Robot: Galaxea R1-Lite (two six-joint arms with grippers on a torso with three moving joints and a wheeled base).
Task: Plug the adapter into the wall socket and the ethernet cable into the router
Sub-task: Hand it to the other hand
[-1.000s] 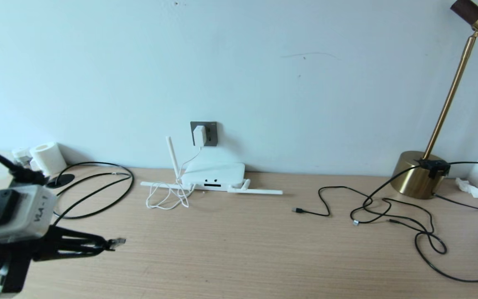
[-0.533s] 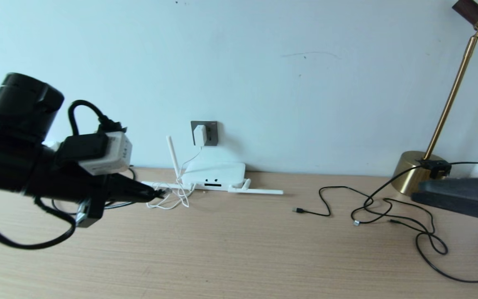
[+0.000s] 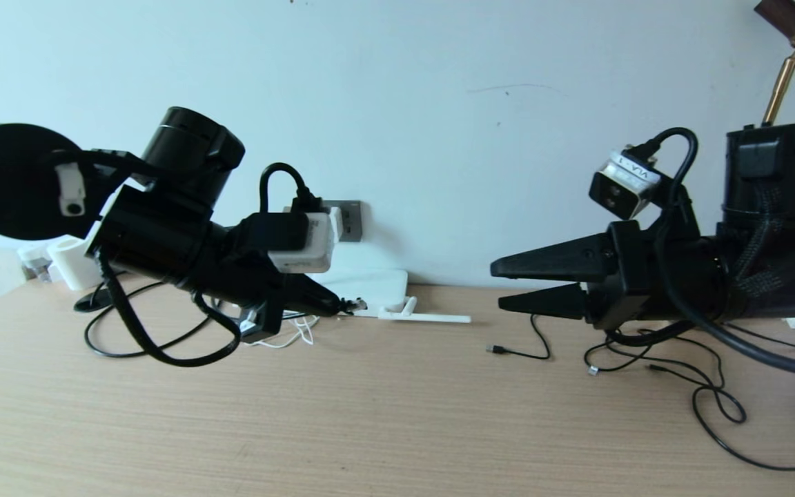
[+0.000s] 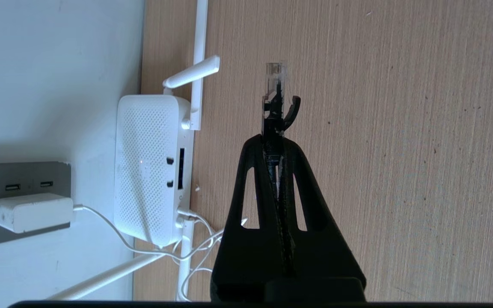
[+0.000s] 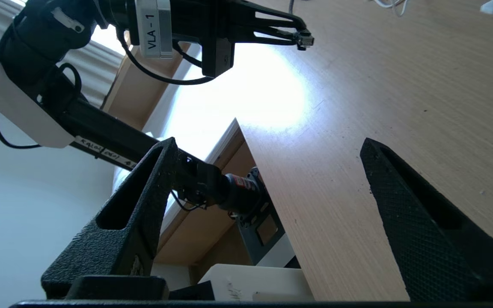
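Observation:
My open right gripper should keep moving toward the ethernet cable at its loose end (image 4: 275, 74) and close there, as the ethernet cable's connector (image 4: 274, 105) sticks out past my left gripper's fingers.
My left gripper (image 3: 339, 304) is shut on the ethernet cable's clear-tipped connector (image 4: 274, 92), which sticks out past the fingertips. It hovers high above the desk, well out in front of the white router (image 4: 148, 171) and its dark ports (image 4: 181, 169), apart from them. The white adapter (image 4: 32, 211) sits plugged in the grey wall socket (image 4: 24, 173), its thin cord running down to the router. My right gripper (image 3: 501, 286) hangs open and empty over the desk to the right, pointing left toward the router. The right wrist view shows its spread fingers (image 5: 144, 188) and the left gripper (image 5: 300, 37) beyond.
Thin black cords with small plugs (image 3: 501, 351) sprawl over the right of the desk (image 3: 397, 428). A brass lamp stem (image 3: 780, 90) rises at the far right. One router antenna (image 3: 432, 318) lies flat. A paper roll (image 3: 70, 266) stands at the back left.
The left arm has swung up and right, carrying the connector from the desk's left front toward the router. The right arm has come into view from the right, its jaws opening.

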